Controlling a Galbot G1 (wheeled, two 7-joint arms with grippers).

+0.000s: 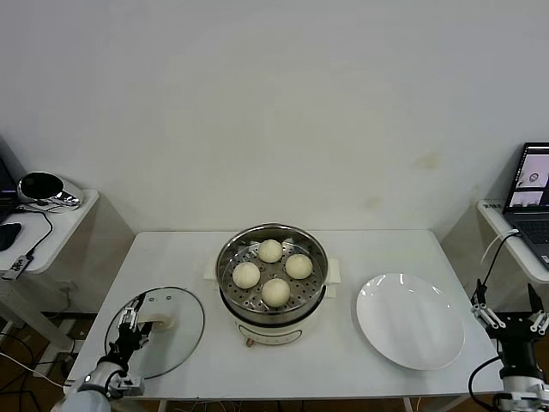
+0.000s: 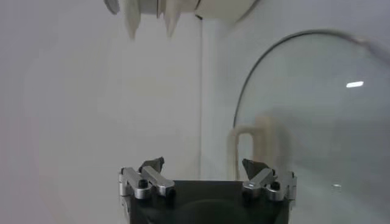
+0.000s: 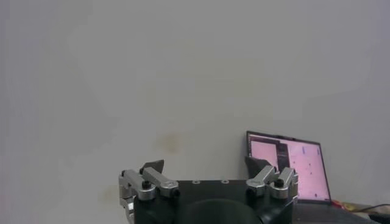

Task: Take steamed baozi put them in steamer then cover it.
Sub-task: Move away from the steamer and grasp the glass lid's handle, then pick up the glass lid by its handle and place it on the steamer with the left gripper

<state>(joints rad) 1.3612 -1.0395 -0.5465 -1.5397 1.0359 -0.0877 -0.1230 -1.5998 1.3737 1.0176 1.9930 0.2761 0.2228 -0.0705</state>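
Note:
My left gripper is about to close on the handle of the clear glass lid (image 1: 177, 343), which it still has to carry to the steamer. The lid will settle over the steamer, clear of the baozi (image 1: 275, 293), because they sit low inside the steamer's rim.
Several cream-white baozi (image 1: 275, 292) lie on the perforated tray inside the shiny steamer (image 1: 220, 270) at the table's middle. The steamer has nothing over it. The cover (image 1: 176, 343), a clear glass lid with a cream handle (image 1: 159, 324), lies flat on the table's front left. My left gripper (image 1: 130, 318) hovers open over the lid's left part, just beside the handle. In the left wrist view the handle (image 2: 250, 146) stands just ahead of the right-hand jaw of the open left gripper (image 2: 204, 167). My right gripper (image 1: 506, 302) hangs open off the table's right edge, holding nothing.
A flat white plate (image 1: 410, 320) lies bare to the right of the steamer. A side table at the left carries a helmet-like device (image 1: 43, 189) and cables. Another side table at the right holds a laptop (image 1: 532, 184), seen also in the right wrist view (image 3: 286, 164).

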